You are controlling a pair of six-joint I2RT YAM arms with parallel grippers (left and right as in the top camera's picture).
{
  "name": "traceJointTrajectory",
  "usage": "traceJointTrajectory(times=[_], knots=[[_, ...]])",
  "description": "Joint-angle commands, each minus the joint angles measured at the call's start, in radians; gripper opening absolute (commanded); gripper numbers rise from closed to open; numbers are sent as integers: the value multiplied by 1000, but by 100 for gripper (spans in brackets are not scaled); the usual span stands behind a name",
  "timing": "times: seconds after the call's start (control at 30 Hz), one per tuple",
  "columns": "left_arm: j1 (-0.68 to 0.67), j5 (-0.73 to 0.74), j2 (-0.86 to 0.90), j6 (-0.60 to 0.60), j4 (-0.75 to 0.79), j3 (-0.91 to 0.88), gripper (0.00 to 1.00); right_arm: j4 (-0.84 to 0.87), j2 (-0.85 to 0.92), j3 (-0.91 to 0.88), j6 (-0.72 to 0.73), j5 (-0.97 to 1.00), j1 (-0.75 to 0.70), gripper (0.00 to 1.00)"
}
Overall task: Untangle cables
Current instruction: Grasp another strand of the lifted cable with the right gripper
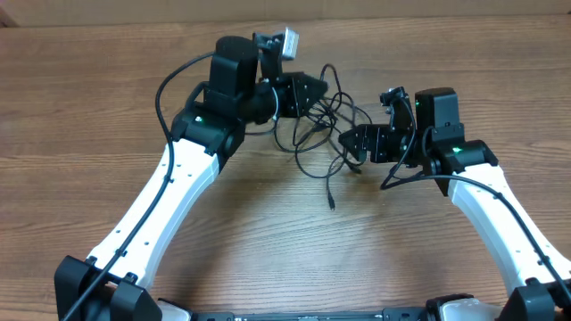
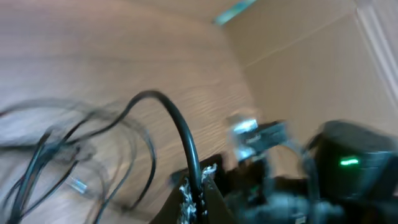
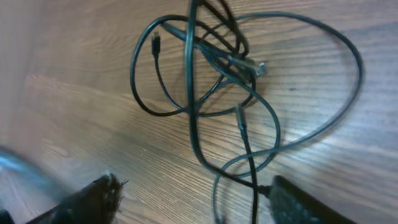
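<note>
The left gripper's cable still loops into the tangle, so the robot should keep it close while the right gripper grips a strand of cable there, then pull the two apart.
The cables are thin black cords lying in a tangle on the wooden table between my two grippers. One loose end with a small plug trails toward the front. My left gripper is at the tangle's left edge. In the blurred left wrist view its jaws are shut on one black cable that arches up and away. My right gripper is at the tangle's right edge. In the right wrist view its fingers are partly open and closing, with cable strands and a silvery plug just ahead.
The wooden table spreads around the tangle. Thick black wires run along both white arms. The right arm with its green light shows in the left wrist view. A wall stands behind the table's far edge.
</note>
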Motion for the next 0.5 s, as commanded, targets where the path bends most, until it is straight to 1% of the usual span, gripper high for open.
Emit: traceJointTrajectory(times=[0.0, 0.03, 0.07, 0.1, 0.13, 0.3, 0.4, 0.43, 0.47], knots=[[-2, -153, -27, 81, -99, 22, 4, 0, 2, 26, -3, 13, 4, 48], [3, -174, -27, 97, -116, 22, 4, -4, 2, 26, -3, 25, 4, 34], [11, -176, -29, 114, -121, 22, 4, -8, 2, 26, -3, 41, 4, 18], [18, -176, -32, 115, -120, 22, 4, -13, 2, 26, -3, 59, 4, 7], [27, -177, -38, 117, -117, 22, 4, -18, 2, 26, -3, 75, 4, 4], [93, -179, -80, 117, -109, 27, 4, -56, 2, 26, -3, 196, 4, 4], [126, -165, -108, 117, -119, 27, 4, -58, 2, 26, 33, 207, 4, 4], [134, -147, -116, 116, -124, 27, 4, -48, 2, 26, 47, 178, 4, 11], [138, -129, -122, 117, -128, 27, 4, -35, 2, 26, 47, 135, 4, 22]])
